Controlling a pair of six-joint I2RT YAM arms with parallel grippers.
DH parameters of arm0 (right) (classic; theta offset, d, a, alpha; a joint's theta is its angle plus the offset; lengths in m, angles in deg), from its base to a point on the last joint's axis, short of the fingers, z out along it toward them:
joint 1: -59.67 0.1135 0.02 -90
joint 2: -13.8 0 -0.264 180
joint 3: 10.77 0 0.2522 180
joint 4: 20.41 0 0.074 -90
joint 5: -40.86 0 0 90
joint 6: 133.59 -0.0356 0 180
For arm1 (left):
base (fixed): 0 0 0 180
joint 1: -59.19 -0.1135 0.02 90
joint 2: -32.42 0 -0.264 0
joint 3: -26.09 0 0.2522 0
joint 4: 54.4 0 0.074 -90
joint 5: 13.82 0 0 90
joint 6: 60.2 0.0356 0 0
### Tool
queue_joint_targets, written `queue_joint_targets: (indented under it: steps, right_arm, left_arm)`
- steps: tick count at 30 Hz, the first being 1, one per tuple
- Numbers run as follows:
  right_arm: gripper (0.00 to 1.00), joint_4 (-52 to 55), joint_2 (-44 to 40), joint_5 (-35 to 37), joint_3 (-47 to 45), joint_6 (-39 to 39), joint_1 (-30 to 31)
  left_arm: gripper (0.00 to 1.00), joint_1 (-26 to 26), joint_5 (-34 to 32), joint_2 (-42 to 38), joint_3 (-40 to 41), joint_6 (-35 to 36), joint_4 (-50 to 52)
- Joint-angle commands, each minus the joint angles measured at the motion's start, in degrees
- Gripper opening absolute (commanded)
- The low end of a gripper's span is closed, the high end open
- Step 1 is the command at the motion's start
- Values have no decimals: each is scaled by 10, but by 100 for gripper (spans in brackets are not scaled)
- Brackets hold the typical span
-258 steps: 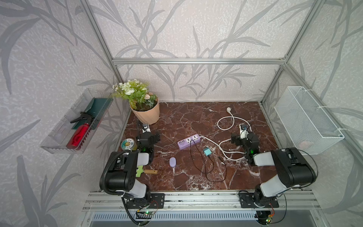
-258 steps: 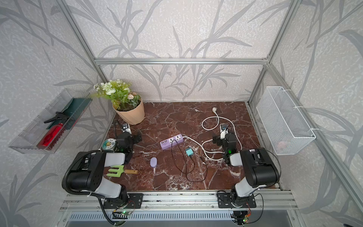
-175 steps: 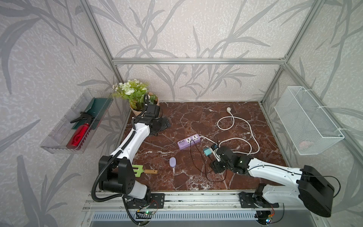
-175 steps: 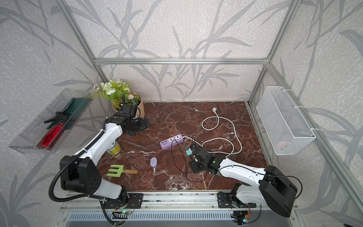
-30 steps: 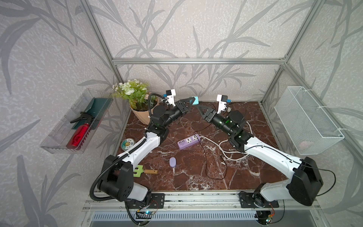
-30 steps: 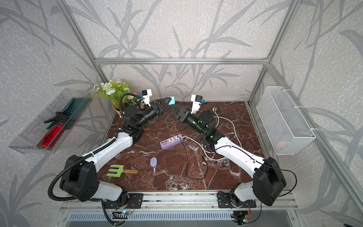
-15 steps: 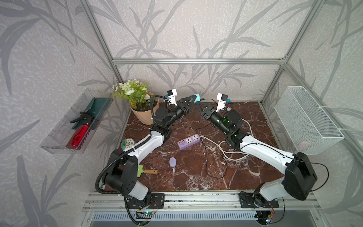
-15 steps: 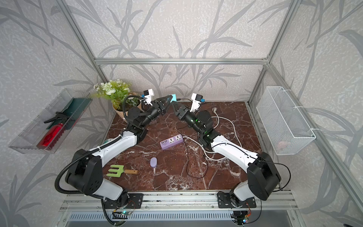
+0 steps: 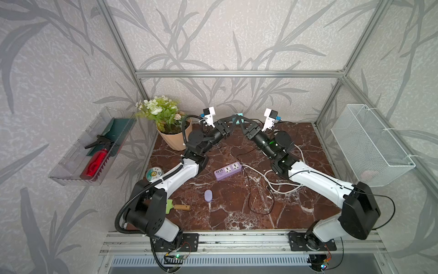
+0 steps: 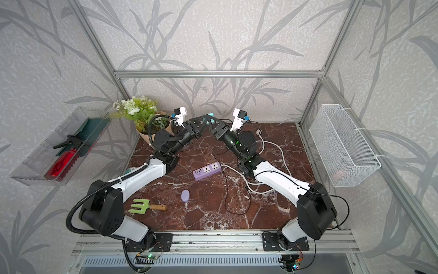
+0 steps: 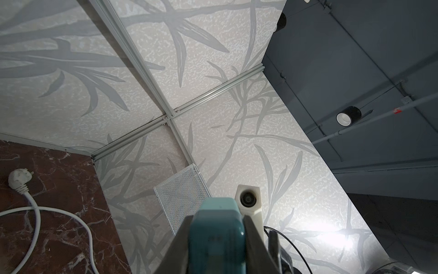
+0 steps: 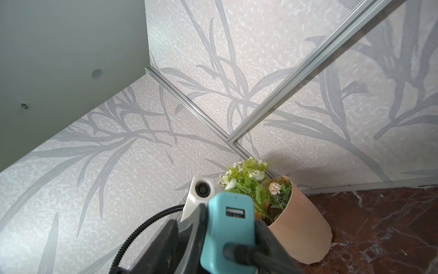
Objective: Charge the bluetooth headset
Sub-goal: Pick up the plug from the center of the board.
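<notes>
The power strip [image 9: 229, 170] is lying at an angle, so the robot's left gripper should leave the teal plug adapter to the right gripper and turn the power strip's USB end [image 9: 219, 174] before plugging in.
The bluetooth headset [image 9: 208, 196] [image 10: 185, 195], a small lavender oval case, lies alone on the marble floor in front of the purple power strip [image 9: 228, 167]. Both arms are raised at the back. My left gripper [image 9: 233, 119] [image 11: 216, 218] is shut on the teal plug adapter [image 9: 237, 116] [image 11: 219, 237]. My right gripper [image 9: 241, 119] [image 12: 215, 227] meets it tip to tip, jaws apart on either side of the adapter [image 12: 228, 227]. The adapter's USB port faces the right wrist view. A blurred black cable end [image 12: 239, 253] sits on the adapter's face below the port.
A flower pot [image 9: 174, 140] stands at the back left. A round tin [image 9: 154, 172] and a green hand fork [image 10: 139, 206] lie by the left arm. White cable [image 9: 272, 182] and black cable [image 9: 248, 194] loop at centre right. A wire basket [image 9: 369, 147] hangs on the right wall and a clear tray [image 9: 94, 147] on the left wall.
My right gripper has moved left and closed the gap to the left gripper, now reaching the teal adapter. The left gripper has closed on the adapter and has moved far up and toward the centre.
</notes>
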Motion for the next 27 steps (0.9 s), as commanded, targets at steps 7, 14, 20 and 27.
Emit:
queue_joint_targets:
  steps: [7,14,20,27]
  right_arm:
    - [34,-40,11,-13,26,-17,0]
    - [13,-27,12,-28,24,-14,0]
    - [6,83,-25,-29,29,54,-1]
    - [5,159,-82,-8,-7,90,-36]
  left_arm:
    - [4,3,-13,-6,-6,-23,-32]
    - [12,2,-2,7,-20,-43,-36]
    - [74,-2,14,9,-20,-57,-14]
    - [99,-18,34,-32,18,-43,61]
